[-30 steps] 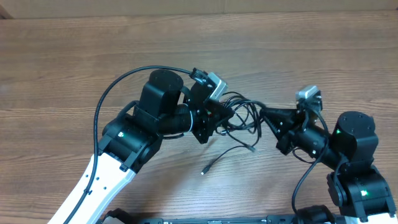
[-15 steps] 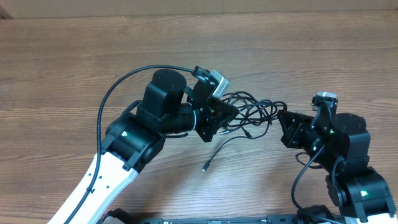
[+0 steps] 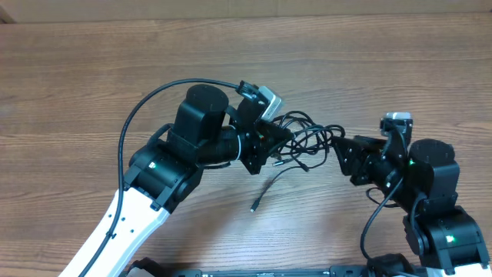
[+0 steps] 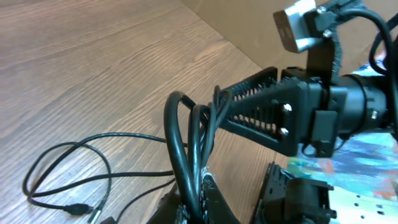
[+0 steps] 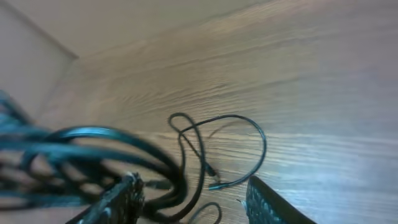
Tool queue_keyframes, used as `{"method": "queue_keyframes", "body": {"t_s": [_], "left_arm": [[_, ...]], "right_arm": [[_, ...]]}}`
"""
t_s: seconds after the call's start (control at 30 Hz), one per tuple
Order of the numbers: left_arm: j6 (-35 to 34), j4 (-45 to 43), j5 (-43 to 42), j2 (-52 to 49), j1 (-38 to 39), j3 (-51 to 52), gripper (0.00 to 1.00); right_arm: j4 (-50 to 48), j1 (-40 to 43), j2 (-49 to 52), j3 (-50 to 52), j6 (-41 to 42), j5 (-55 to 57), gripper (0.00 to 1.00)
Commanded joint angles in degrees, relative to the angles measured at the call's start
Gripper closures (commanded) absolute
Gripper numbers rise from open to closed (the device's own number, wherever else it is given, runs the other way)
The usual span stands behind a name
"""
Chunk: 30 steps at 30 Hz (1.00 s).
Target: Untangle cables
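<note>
Several crossed strands of cable (image 5: 169, 194) are between my right gripper's fingers. I should open the gripper wide, hook a finger through the cable's end loop (image 3: 337, 129) and pull the heap of cables apart.
The cables (image 3: 307, 138) are thin black cords bunched in loops between my two grippers, high above the table. My left gripper (image 3: 278, 140) is shut on a bundle of their strands, and in the left wrist view the cables (image 4: 186, 143) rise out of its closed jaws (image 4: 202, 190). One plug end (image 3: 253, 206) trails loose on the wood. My right gripper (image 3: 341, 151) stands at the right edge of the bunch. In the right wrist view its fingers (image 5: 121, 198) are spread apart, with blurred cables (image 5: 168, 168) lying in the gap (image 5: 193, 202).
The wooden table (image 3: 92, 69) runs in all directions. A thick black robot cable (image 3: 146, 104) arcs over the left arm. A cardboard wall (image 3: 231, 8) lines the far edge. The right arm's base (image 3: 442, 223) stands at the near right.
My right gripper pulled the bunch to the right, then opened and let the strands go, drifting slightly back left. The left gripper stayed shut on its bundle.
</note>
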<state>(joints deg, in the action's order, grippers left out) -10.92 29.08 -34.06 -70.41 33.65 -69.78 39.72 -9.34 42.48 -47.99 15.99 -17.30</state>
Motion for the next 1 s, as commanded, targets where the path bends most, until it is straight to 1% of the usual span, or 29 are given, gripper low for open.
{"method": "queue_keyframes", "body": {"t_s": [0.0,0.07,0.23,0.4,0.43,0.57,0.67,0.73,0.8,0.83,0.93,0.97], "left_arm": [[1.92,-0.37,0.66,0.68,-0.28,-0.46,0.96],[1.9,-0.22,1.01,0.68,-0.31,-0.46,0.96],[1.86,0.09,2.4,0.68,-0.28,-0.46,0.96],[1.9,0.13,-2.27,0.68,-0.22,-0.46,0.96],[1.92,0.13,-3.45,0.68,-0.22,-0.46,0.96],[1.9,0.28,-4.96,0.68,-0.2,-0.46,0.96],[1.86,0.04,-4.98,0.68,-0.2,-0.46,0.96],[1.46,-0.44,-5.18,0.68,-0.17,-0.46,0.96],[1.46,-1.75,-6.86,0.68,-0.17,-0.46,0.96],[1.36,-3.28,-8.55,0.68,-0.17,-0.46,0.96],[-0.37,-4.7,-9.01,0.68,-0.2,-0.46,0.95],[-0.92,-4.87,-9.03,0.68,-0.2,-0.46,0.96]], "right_arm": [[-1.07,0.39,-0.37,-0.85,-4.61,-4.92,0.44],[-1.07,0.39,-0.37,-0.85,-6.82,-6.71,0.39],[-1.09,0.39,-0.37,-0.85,-10.32,-11.28,0.39],[-4.35,0.39,-0.37,-0.85,-10.34,-10.93,0.39],[-5.09,0.39,-0.37,-0.85,-10.32,-10.16,0.42],[-7.17,0.39,-0.37,-0.85,-10.32,-6.75,0.64],[-7.52,0.39,-0.37,-0.85,-10.29,-6.78,0.71],[-7.45,0.39,-0.33,-0.85,-10.29,-6.78,0.74],[-7.48,0.39,-0.31,-0.85,-10.29,-6.78,0.74],[-7.45,0.39,-0.31,-0.85,-10.29,-6.78,0.72],[-7.06,0.39,-0.31,-0.85,-10.29,-6.8,0.57],[-6.88,0.39,-0.31,-0.85,-10.29,-6.78,0.49]]}}
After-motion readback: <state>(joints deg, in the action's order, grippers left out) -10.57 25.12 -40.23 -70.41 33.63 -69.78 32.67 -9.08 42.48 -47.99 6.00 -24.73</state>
